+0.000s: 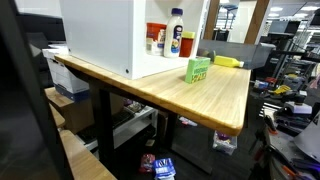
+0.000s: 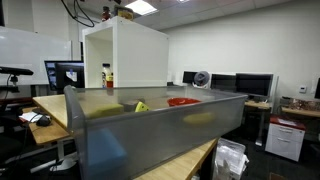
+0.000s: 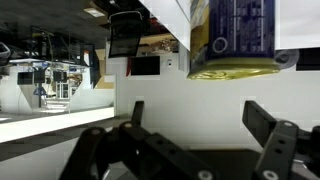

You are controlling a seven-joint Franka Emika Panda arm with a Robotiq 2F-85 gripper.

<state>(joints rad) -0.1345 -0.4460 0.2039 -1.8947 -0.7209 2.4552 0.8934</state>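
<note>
The robot's fingers are open wider than the blue-labelled can and the space (image 3: 193, 112) before them is clear, so the gripper should keep going toward the can (image 3: 234, 38) and close around its sides.
In the wrist view, which stands upside down, my gripper (image 3: 198, 118) is open and empty, its two black fingers spread before a plain white surface. A can with a blue label and a gold rim (image 3: 235, 35) is beyond the fingers, apart from them. In an exterior view a white bottle with a blue label (image 1: 175, 33) stands inside an open white cabinet (image 1: 105, 35) on a wooden table (image 1: 215, 100), beside a red-topped bottle (image 1: 160, 39). Part of the arm shows at the top edge of one exterior view.
A green box (image 1: 198, 69) and a yellow object (image 1: 228, 61) lie on the table beside the cabinet. A large grey bin (image 2: 150, 130) fills the foreground of an exterior view, with a red object (image 2: 183, 101) inside it, and the white cabinet (image 2: 125, 55) and desks with monitors behind.
</note>
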